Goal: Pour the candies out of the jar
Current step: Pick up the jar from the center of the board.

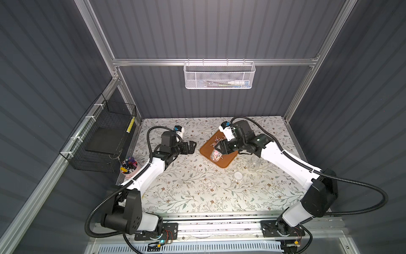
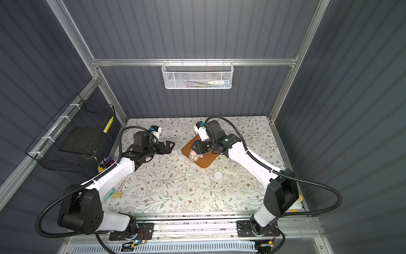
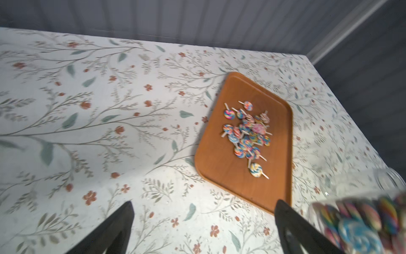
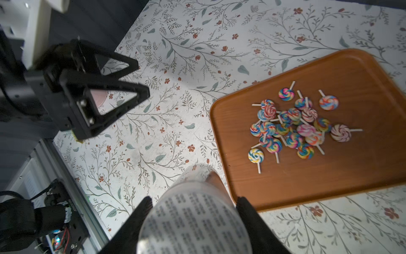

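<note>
Next, I take the jar's body (image 1: 216, 156) with my left gripper, because my right gripper holds the closed jar by its lid end (image 4: 194, 216). That will free my right gripper to open the jar's lid.
My right gripper (image 4: 195, 199) is shut on the clear jar (image 4: 193, 220), with its lid between the fingers. In both top views the jar (image 1: 215, 155) (image 2: 194, 155) hangs tilted over the near left part of the brown tray (image 1: 226, 163) (image 2: 206, 162). Swirled candies still show inside the jar (image 3: 360, 222). A heap of candies (image 4: 294, 125) (image 3: 248, 134) lies on the tray (image 4: 329, 173) (image 3: 219, 158). My left gripper (image 1: 193, 147) (image 2: 171, 145) (image 3: 204, 202) stands open and empty over the table, left of the tray.
A second clear jar (image 1: 254, 163) and a small round clear lid (image 1: 238, 175) sit right of the tray. A pink cup of marker pens (image 1: 129, 167) stands at the table's left edge below a black wire basket (image 1: 98, 140). A white mesh basket (image 1: 219, 75) hangs on the back wall.
</note>
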